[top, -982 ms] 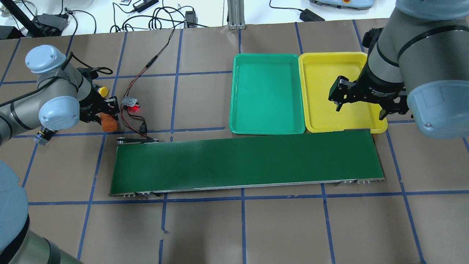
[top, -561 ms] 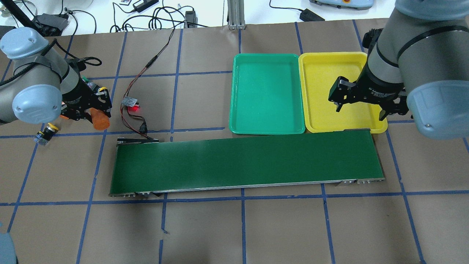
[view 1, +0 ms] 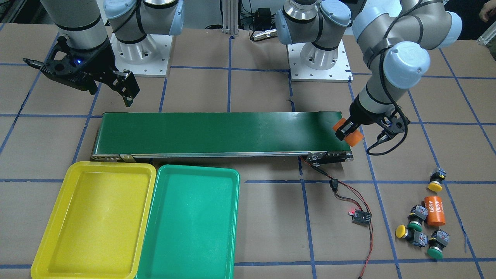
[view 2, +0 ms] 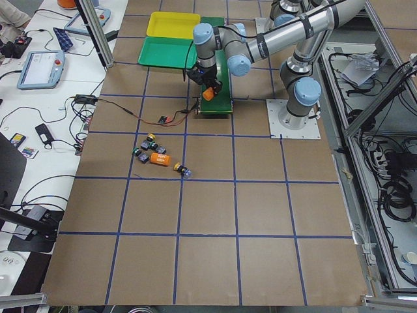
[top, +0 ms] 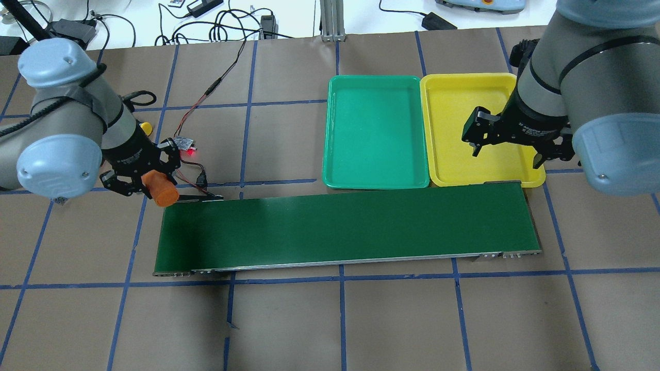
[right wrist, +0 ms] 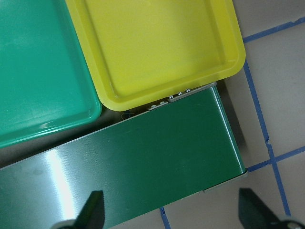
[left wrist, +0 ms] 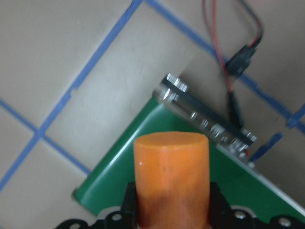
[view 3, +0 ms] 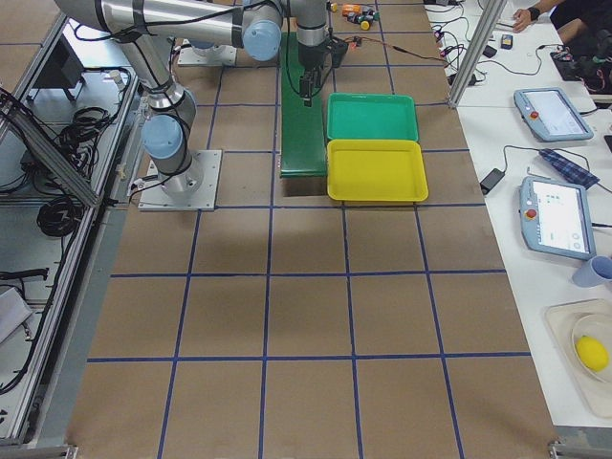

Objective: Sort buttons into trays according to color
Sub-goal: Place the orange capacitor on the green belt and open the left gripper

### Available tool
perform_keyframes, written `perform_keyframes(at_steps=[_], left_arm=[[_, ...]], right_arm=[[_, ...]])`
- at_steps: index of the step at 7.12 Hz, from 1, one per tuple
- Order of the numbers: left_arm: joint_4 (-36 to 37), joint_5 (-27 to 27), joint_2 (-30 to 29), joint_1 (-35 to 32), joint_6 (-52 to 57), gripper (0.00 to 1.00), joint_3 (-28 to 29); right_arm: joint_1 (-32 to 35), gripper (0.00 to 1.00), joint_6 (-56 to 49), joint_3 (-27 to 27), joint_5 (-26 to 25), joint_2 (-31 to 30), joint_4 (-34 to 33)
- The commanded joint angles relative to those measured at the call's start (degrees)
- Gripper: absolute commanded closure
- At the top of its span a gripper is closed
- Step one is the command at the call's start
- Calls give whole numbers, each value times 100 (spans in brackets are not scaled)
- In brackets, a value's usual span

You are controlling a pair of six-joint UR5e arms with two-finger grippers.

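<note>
The dark-green conveyor belt is clear ahead of the orange cylinder (view 1: 354, 138), so the robot's left gripper should go on moving inward and let go of the cylinder low over the belt surface (view 1: 310, 130).
My left gripper (view 1: 346, 131) is shut on an orange cylinder (view 1: 352, 138) and holds it over the end of the dark-green conveyor belt (view 1: 217, 131); the left wrist view shows the cylinder (left wrist: 170, 176) above the belt's corner. The buttons lie on the table: two yellow (view 1: 435, 186) (view 1: 401, 231) and two green (view 1: 414, 225) (view 1: 434, 252). My right gripper (top: 508, 154) is open and empty above the near edge of the yellow tray (top: 454, 103). The green tray (top: 376, 131) lies beside it. Both trays are empty.
A second orange cylinder (view 1: 434, 210) marked 4680 lies among the buttons. A small circuit board with a red light (view 1: 361, 216) and its red-black wires lie between the belt's end and the buttons. Blue tape lines grid the brown table.
My left arm has carried the orange cylinder from beside the buttons toward the conveyor's end. The right arm has not moved.
</note>
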Motion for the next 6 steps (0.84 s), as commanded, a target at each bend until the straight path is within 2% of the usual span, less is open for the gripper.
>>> perform_keyframes(at_steps=[1, 2, 4, 5, 6], left_arm=[[-84, -212, 221, -447, -1132, 100, -232], [-23, -160, 230, -467, -1258, 100, -293], [361, -203, -155, -423, -1329, 99, -311], [573, -151, -279, -423, -1225, 91, -268], [592, -116, -385, -415, -1285, 56, -285]], right_arm=[[3, 0, 20, 7, -4, 0, 24], [3, 0, 38, 7, -4, 0, 41], [3, 0, 47, 7, -4, -8, 41], [3, 0, 29, 7, -4, 0, 24], [3, 0, 12, 7, 5, 0, -2]])
